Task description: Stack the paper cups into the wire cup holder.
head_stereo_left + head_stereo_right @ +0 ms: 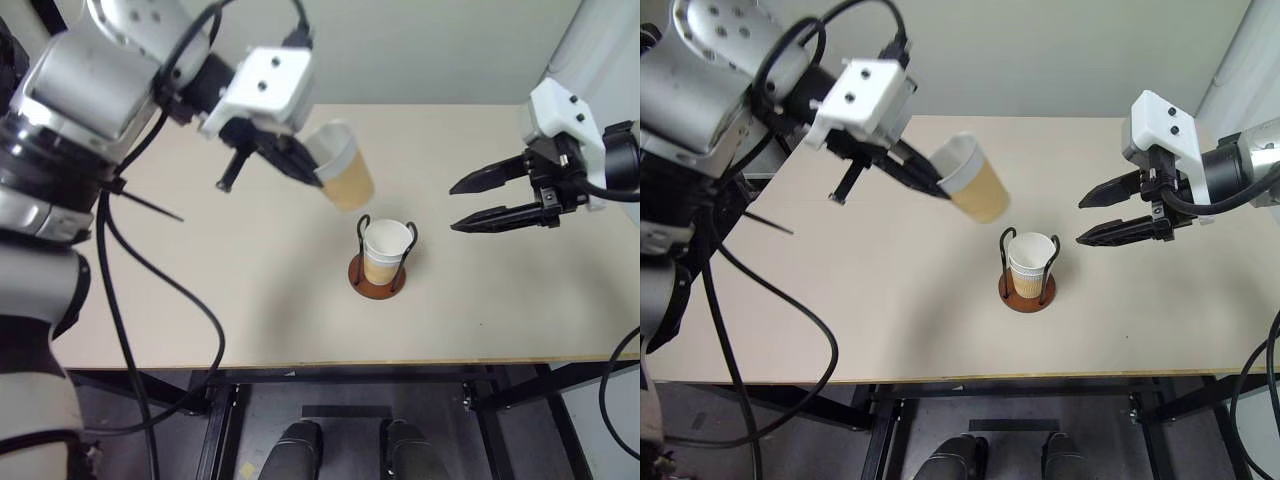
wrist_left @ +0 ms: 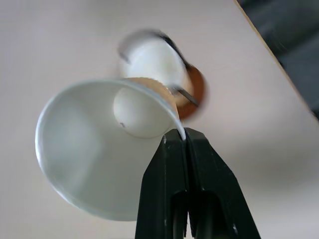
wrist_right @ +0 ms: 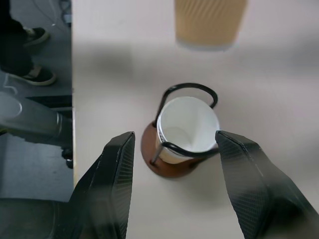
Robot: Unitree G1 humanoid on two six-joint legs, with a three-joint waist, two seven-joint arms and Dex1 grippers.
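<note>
The held cup's bottom (image 1: 989, 211) points down at the standing cup's opening (image 1: 1031, 250), so I keep carrying the held cup over with my left gripper until its bottom sits inside.
My left gripper (image 1: 308, 168) is shut on the rim of a paper cup (image 1: 343, 172), white inside with a tan body. It holds the cup tilted in the air, above the table and up-left of the wire cup holder (image 1: 378, 283). In the left wrist view the black fingers (image 2: 175, 164) pinch the cup's rim (image 2: 79, 149). The holder has a reddish-brown disc base and two black wire loops. Another paper cup (image 1: 386, 248) stands upright inside it. My right gripper (image 1: 456, 208) hangs open to the right of the holder, nothing between its fingers. Through them I see the holder (image 3: 149, 152) and its cup (image 3: 188, 124).
The beige table (image 1: 200, 290) has its front edge near me and grey floor beyond it. A person's shoes (image 3: 34, 74) stand on that floor in the right wrist view.
</note>
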